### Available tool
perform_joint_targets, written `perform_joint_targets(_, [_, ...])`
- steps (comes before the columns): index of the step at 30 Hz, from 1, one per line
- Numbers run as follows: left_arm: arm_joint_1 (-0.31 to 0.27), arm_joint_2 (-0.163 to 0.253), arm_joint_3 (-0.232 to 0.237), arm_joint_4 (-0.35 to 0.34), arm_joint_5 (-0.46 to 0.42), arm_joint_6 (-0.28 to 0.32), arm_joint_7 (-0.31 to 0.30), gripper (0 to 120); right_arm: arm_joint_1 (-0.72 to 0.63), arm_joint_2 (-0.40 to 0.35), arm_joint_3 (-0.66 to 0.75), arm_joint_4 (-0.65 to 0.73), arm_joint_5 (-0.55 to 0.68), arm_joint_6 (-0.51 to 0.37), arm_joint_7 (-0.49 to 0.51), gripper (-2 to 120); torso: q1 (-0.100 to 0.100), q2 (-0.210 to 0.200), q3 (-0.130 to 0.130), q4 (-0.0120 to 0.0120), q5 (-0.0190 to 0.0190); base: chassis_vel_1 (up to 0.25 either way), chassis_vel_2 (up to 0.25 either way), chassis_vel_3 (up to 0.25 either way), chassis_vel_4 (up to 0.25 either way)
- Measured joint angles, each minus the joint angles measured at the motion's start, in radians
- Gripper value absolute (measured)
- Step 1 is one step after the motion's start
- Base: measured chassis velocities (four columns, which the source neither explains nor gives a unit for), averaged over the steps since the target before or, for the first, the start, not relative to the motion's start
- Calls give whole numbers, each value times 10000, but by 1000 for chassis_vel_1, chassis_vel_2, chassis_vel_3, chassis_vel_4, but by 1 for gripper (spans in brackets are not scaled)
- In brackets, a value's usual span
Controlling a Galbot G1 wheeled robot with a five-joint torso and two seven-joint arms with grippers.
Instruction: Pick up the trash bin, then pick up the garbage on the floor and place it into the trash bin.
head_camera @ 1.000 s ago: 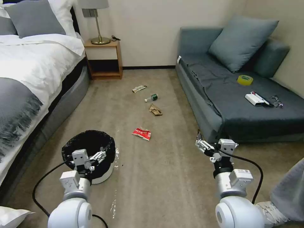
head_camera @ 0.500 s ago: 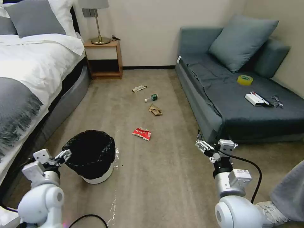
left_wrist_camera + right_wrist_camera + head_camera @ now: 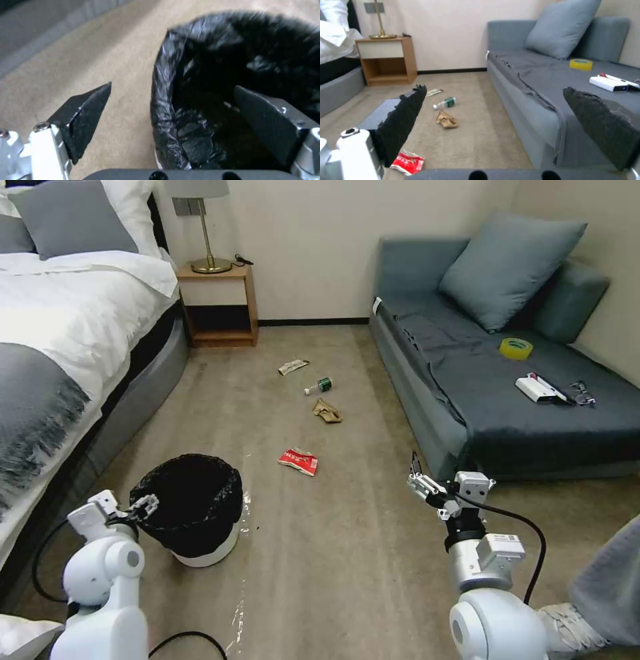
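Observation:
I expect the black bag, wrapped over the trash bin's rim [image 3: 233,503], to move together with the trash bin when I carry them, the trash bin's opening staying open.
The trash bin [image 3: 200,543] is white with a black bag over its rim [image 3: 163,100] and stands on the carpet at the lower left. My left gripper [image 3: 143,505] is open at its left rim. In the left wrist view this gripper [image 3: 173,86] straddles the rim, one finger [image 3: 86,110] outside and one [image 3: 263,117] over the inside. The garbage lies farther out on the floor: a red-and-white wrapper [image 3: 299,461], crumpled tan paper [image 3: 327,411], a small bottle [image 3: 320,385] and a flat beige wrapper [image 3: 293,367]. My right gripper [image 3: 417,480] hangs open and empty by the sofa's front corner.
A bed [image 3: 60,353] runs along the left and a wooden nightstand [image 3: 219,307] stands at the back. The grey sofa [image 3: 507,400] on the right holds a yellow tape roll [image 3: 516,348] and a white box [image 3: 537,389]. A person's leg and shoe [image 3: 600,593] are at the lower right.
My left arm swung from above the bin out to the left, and its gripper now sits at the bin's left rim. The right gripper shifted slightly to the left.

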Motion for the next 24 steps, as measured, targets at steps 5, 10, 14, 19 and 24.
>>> perform_joint_targets(5, [-309,19,136,625,-199,7,-249,99,53,-1,28,-39,14,19,-8,100,0,0,0,-1,1,0,0,0,0])
perform_joint_targets(10, [-496,8,176,1078,-304,7,-383,99,112,6,56,-91,20,35,-13,100,0,0,0,-1,0,0,0,0,0])
perform_joint_targets(14, [-506,-142,127,1157,-1047,-7,-719,94,161,17,77,-151,27,105,-19,100,0,0,0,-1,1,0,0,0,0])
perform_joint_targets(19, [-464,-203,81,1173,-1336,-26,-788,80,165,15,60,-178,24,148,-21,100,0,0,-1,-1,4,0,0,0,0])
perform_joint_targets(24, [-399,-279,38,1170,-1418,-81,-797,61,152,-15,59,-198,17,222,-21,100,0,0,-2,0,6,0,0,0,0])
